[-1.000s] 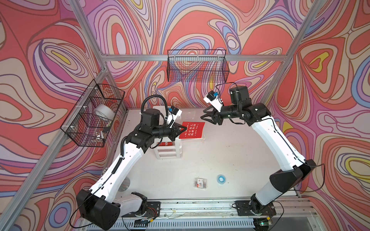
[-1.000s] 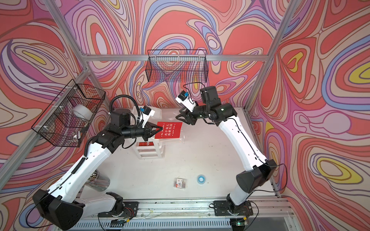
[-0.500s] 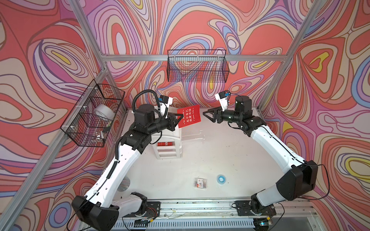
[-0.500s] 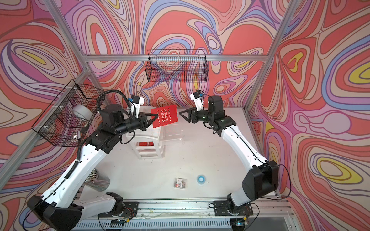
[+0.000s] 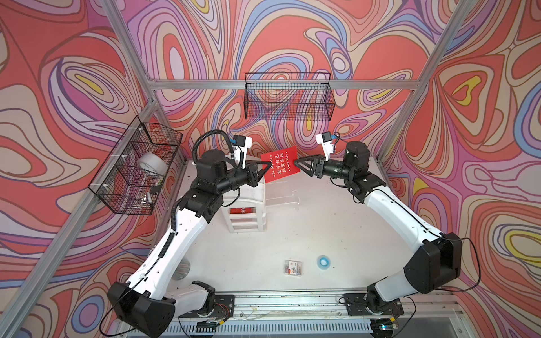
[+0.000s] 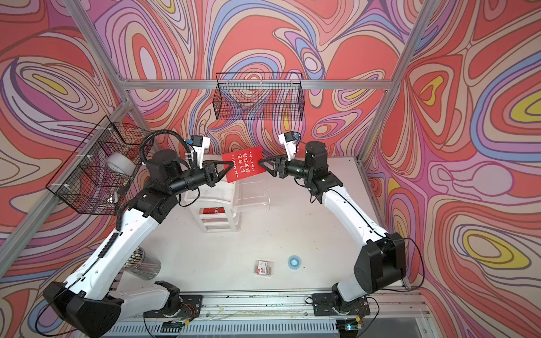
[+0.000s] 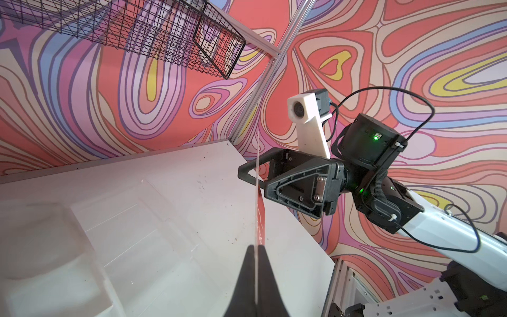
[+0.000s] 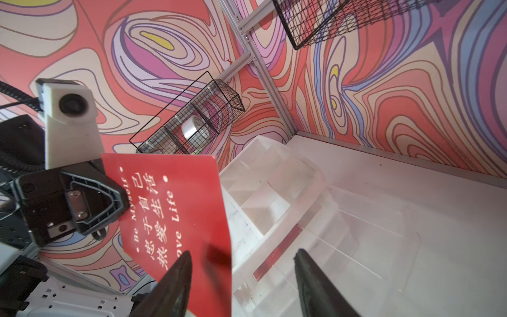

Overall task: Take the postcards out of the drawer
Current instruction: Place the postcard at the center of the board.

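I can see the postcard hanging from my left gripper over the clear drawer [image 5: 284,195], so next my right gripper grabs its free edge and puts the postcard down beyond the drawer [image 5: 312,190].
A red postcard [image 5: 279,164] [image 6: 244,164] with white lettering hangs upright in the air above the white drawer unit [image 5: 247,216] [image 6: 218,218]. My left gripper [image 5: 265,169] [image 6: 231,167] [image 7: 255,248] is shut on its left edge. My right gripper [image 5: 295,162] [image 6: 260,162] [image 8: 242,254] stands open at the card's right edge, which lies between its fingers; the card face [image 8: 175,208] fills much of the right wrist view. Another red thing [image 5: 241,210] [image 6: 212,210] lies inside the unit. A clear drawer [image 5: 281,193] [image 6: 251,196] is pulled out to the right.
A wire basket [image 5: 288,96] hangs on the back wall. Another basket [image 5: 134,166] on the left wall holds a tape roll [image 5: 152,164]. A small clear packet [image 5: 293,267] and a blue ring [image 5: 323,262] lie near the front. A metal cup [image 6: 143,264] lies under the left arm.
My left gripper has lifted the postcard up off the drawer and turned it upright. The right arm has swung in until its open fingers straddle the card's right edge.
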